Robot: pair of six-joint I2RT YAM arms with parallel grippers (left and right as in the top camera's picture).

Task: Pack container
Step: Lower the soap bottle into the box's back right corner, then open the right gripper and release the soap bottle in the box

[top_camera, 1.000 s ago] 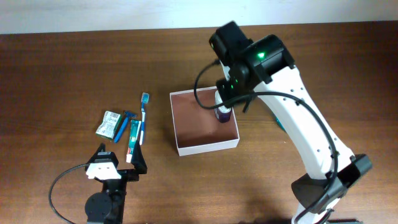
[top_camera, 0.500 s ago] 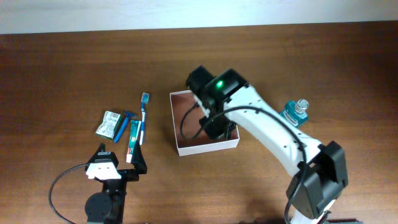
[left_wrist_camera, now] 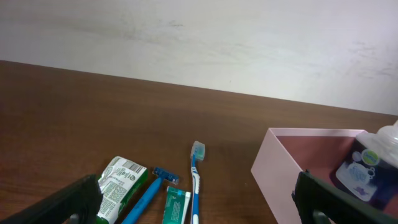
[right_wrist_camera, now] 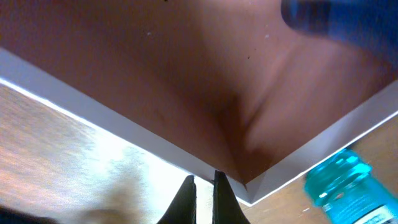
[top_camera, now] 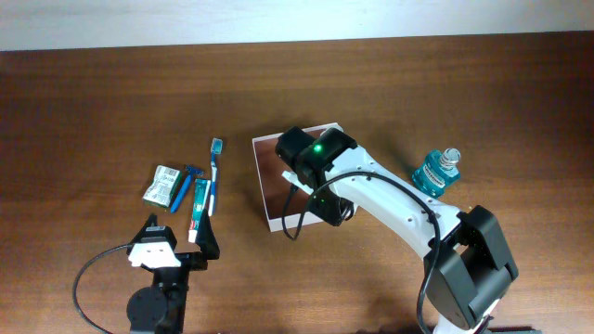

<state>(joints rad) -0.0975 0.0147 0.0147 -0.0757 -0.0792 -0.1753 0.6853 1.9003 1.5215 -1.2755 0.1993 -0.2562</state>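
The container's sides (top_camera: 262, 185) are at a slant across the table, so my right gripper should turn the front corner (top_camera: 355, 209) by the mouthwash bottle back until the container sits square.
The container (top_camera: 269, 190) is a square white-walled box with a reddish-brown inside, at the table's middle. My right gripper (top_camera: 336, 211) is at its front right corner, and the arm covers much of the box. In the right wrist view the fingers (right_wrist_camera: 204, 186) are nearly together, empty and pressing against the white wall (right_wrist_camera: 112, 115) beside the corner. A dark blue bottle (left_wrist_camera: 368, 174) stands inside the box. My left gripper (top_camera: 172, 249) is held well above the table at the front left, jaws wide apart and empty (left_wrist_camera: 199, 208).
A green packet (top_camera: 165, 183), a blue razor (top_camera: 186, 190), a green tube (top_camera: 199, 211) and a blue-white toothbrush (top_camera: 213, 176) lie left of the box. A teal mouthwash bottle (top_camera: 436, 171) stands right of it, also visible in the right wrist view (right_wrist_camera: 345, 180).
My right arm has swung down and forward from above the box's right side to its front right corner, leaving the dark bottle inside. The box's far right corner has shifted slightly. The left arm is still.
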